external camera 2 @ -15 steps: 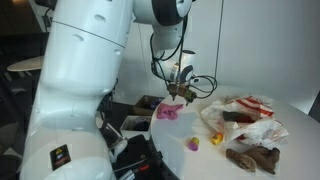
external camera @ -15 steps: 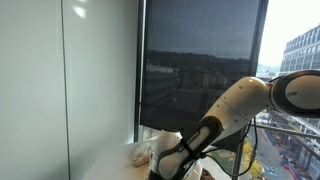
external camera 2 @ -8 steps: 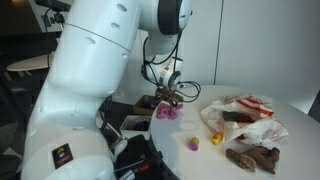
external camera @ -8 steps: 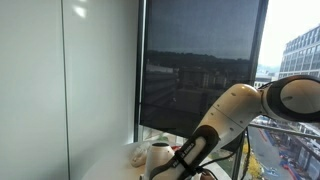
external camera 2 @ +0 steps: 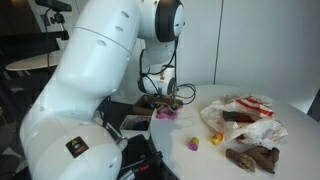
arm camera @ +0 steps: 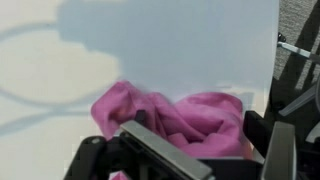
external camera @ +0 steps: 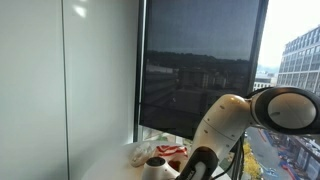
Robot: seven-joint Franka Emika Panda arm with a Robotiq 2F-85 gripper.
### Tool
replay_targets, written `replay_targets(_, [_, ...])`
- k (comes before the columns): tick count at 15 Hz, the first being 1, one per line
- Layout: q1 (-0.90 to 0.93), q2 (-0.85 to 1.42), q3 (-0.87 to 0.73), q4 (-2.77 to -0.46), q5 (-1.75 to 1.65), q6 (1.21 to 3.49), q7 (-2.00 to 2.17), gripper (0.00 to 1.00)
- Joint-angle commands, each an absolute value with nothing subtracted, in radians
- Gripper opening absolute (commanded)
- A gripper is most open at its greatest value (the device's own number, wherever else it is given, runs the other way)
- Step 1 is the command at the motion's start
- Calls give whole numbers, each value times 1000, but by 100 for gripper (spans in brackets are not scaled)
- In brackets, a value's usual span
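Note:
The gripper's outer finger is at the table's rim [arm camera: 271,88], away from the middle of the pink cloth, so the robot should move the gripper back inward and close it on the cloth's central folds [arm camera: 178,118].
A crumpled pink cloth [arm camera: 190,112] lies on the white round table [arm camera: 60,70], close to its edge. In the wrist view my gripper [arm camera: 197,128] is open and low over it. The dark fingers [arm camera: 256,130] stand on either side of the folds, and the cloth fills the gap between them. In an exterior view the gripper [external camera 2: 164,101] hangs just above the pink cloth [external camera 2: 166,113] at the far-left rim of the table [external camera 2: 290,120]. In an exterior view only the white arm [external camera: 225,130] shows; the gripper is hidden there.
A small yellow item [external camera 2: 213,138] and a small pink item [external camera 2: 193,144] lie further along the table. A heap of white and red wrappers [external camera 2: 240,115] and a brown piece [external camera 2: 252,157] sit beyond them. A dark cluttered stand [external camera 2: 140,155] is below the table edge.
The arm has swung left and lowered, bringing the gripper down over the pink cloth. The jaws have stayed open and the cloth has not moved.

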State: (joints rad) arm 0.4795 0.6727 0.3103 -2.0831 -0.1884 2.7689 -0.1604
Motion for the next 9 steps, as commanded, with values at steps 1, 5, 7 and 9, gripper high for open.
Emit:
replay_targets(1, [636,700,157,-2028,-327,2868,-45,100])
replay_targets(5, [742,727,47,-1973,-368,2894,47,100])
replay_targets(7, [774,741,18,-1951,-360,2895,67,100])
replay_targets(9, [782,742,15,-1942,-347,2863,64,100])
